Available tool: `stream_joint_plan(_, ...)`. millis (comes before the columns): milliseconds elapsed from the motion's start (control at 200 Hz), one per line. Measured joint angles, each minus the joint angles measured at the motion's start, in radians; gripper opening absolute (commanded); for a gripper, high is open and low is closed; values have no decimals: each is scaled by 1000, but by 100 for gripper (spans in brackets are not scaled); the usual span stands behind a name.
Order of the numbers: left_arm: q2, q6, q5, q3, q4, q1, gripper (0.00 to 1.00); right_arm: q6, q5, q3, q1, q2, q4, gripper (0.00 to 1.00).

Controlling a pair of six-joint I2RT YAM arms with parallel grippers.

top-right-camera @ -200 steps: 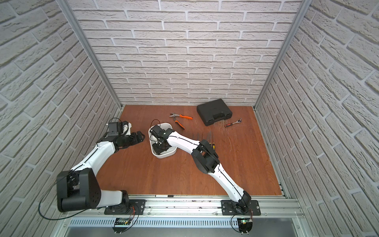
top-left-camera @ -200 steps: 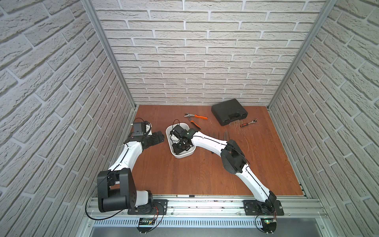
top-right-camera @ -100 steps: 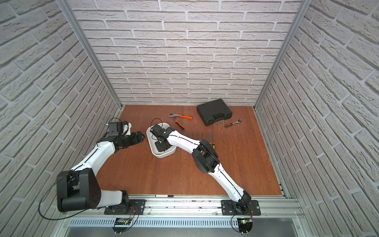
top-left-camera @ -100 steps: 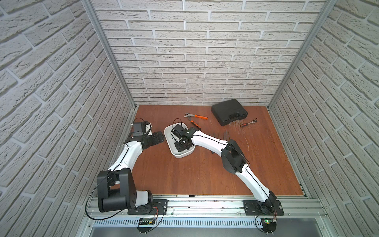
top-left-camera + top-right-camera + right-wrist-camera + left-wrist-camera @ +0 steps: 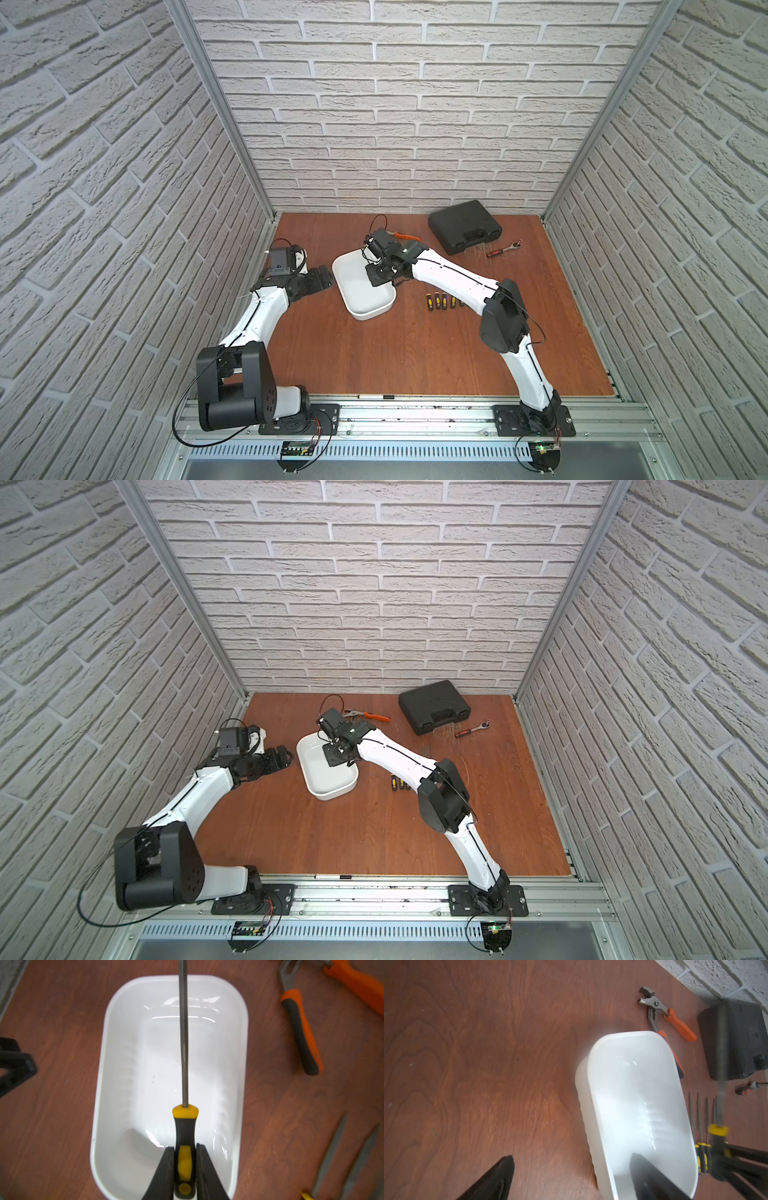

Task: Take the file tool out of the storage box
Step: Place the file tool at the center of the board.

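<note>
The file tool (image 5: 184, 1048) is hanging clear above the storage box's rim, so my right gripper should go on carrying it past the row of files (image 5: 444, 301) and let go of it there.
The storage box (image 5: 357, 291) is a white tub on the wooden table, with nothing lying on its floor (image 5: 145, 1064). My right gripper (image 5: 184, 1151) is shut on the black and yellow handle of the file tool (image 5: 184, 1122). The file's grey shaft reaches out over the box's far rim. In both top views the right gripper (image 5: 337, 754) hangs over the box (image 5: 332, 779). My left gripper (image 5: 572, 1158) is open and hangs beside the box's left wall (image 5: 591, 1126), with both fingers outside the box. The held file (image 5: 718, 1130) looks blurred in the left wrist view.
Orange-handled pliers (image 5: 406, 237) lie just behind the box. A black case (image 5: 464, 225) and a ratchet wrench (image 5: 505, 248) are at the back right. Several yellow-and-black-handled files (image 5: 440, 300) lie in a row right of the box, partly under my right arm.
My right gripper's jaws have narrowed onto the file's handle and it has risen well up over the box. The left arm has not moved.
</note>
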Motion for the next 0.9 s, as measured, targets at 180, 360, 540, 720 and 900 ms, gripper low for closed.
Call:
stream_joint_plan(180, -5, -1, 4, 0, 1, 8, 93, 42, 41, -267, -44, -255, 72, 2)
stream_joint_plan(360, -5, -1, 19, 0, 1, 11, 93, 95, 96, -623, -206, -457, 126, 2)
stream_joint_plan(540, -5, -2, 24, 0, 2, 11, 93, 97, 146, -857, -363, -550, 123, 2)
stream_joint_plan(720, -3, -3, 28, 0, 4, 12, 93, 51, 134, -925, -468, -563, 131, 2)
stream_joint_plan(900, -3, -10, 29, 0, 8, 12, 93, -15, 116, -928, -543, -551, 158, 2)
